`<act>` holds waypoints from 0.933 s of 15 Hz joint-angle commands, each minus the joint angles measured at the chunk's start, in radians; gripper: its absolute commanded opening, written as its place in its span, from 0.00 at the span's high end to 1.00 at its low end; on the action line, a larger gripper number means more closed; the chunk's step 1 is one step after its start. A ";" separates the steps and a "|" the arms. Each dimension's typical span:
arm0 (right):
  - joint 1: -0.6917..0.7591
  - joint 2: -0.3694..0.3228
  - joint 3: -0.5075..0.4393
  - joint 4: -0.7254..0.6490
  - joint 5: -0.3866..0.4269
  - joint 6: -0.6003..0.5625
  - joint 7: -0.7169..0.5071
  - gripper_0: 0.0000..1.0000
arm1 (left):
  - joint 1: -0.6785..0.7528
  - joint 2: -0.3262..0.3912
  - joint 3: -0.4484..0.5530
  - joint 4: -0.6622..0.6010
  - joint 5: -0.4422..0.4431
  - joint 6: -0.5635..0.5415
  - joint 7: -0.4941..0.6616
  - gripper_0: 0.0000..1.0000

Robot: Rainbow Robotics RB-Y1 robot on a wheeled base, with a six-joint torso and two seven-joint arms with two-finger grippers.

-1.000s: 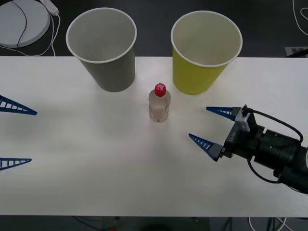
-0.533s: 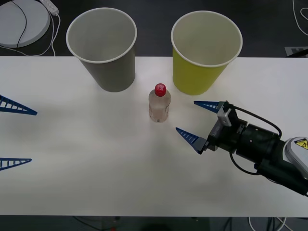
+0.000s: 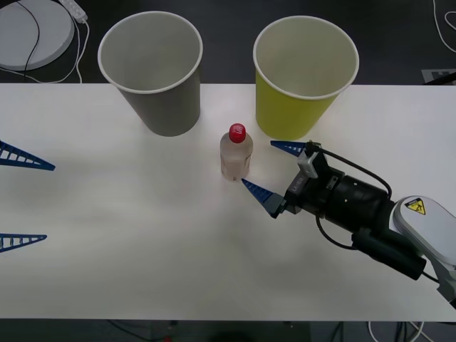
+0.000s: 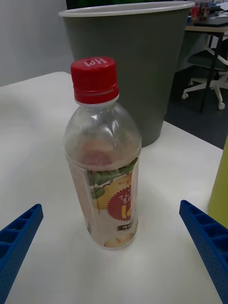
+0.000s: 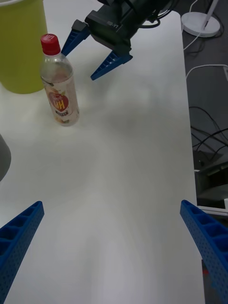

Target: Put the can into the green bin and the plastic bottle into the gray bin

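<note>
The gray bin's opening (image 3: 150,53) is wide and flares out, so when I drop in the plastic bottle (image 3: 236,153), it will tip against the side of the bin with its cap up.
The plastic bottle (image 3: 236,152) stands upright mid-table, clear with a red cap and a red-and-white label (image 4: 104,161) (image 5: 59,85). Behind it stand the gray bin (image 3: 153,78) (image 4: 128,61) on the left and the green bin (image 3: 303,85) (image 5: 21,42) on the right. My right gripper (image 3: 258,163) (image 4: 109,206) (image 5: 77,66) is open and level with the table, just right of the bottle, both fingertips pointing towards it and neither touching it. My left gripper (image 3: 50,202) (image 5: 111,204) waits open at the table's left edge. The can is out of view.
A white round base with cables (image 3: 32,32) sits on the floor beyond the back left corner. Cables run off the right side (image 5: 209,137). The white table (image 3: 142,242) is bare in front of the bottle.
My right arm has slid left across the table, bringing its open fingers from well right of the bottle to just right of it. The bottle, the bins and the left gripper have not moved.
</note>
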 commanded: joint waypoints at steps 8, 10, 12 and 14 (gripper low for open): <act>-0.117 0.001 0.124 0.050 -0.014 0.117 -0.030 0.00 | 0.000 0.000 0.000 0.000 0.000 0.000 0.000 0.00; -0.149 0.009 0.139 0.086 -0.023 0.119 -0.032 0.00 | 0.000 0.000 0.000 0.000 0.000 0.000 0.000 0.00; -0.169 0.015 0.148 0.103 -0.025 0.119 -0.032 0.00 | 0.000 0.000 0.000 0.000 0.000 0.000 0.000 0.00; -0.185 0.018 0.168 0.104 -0.023 0.134 -0.038 0.00 | 0.000 0.000 0.000 0.000 0.000 0.000 0.000 0.00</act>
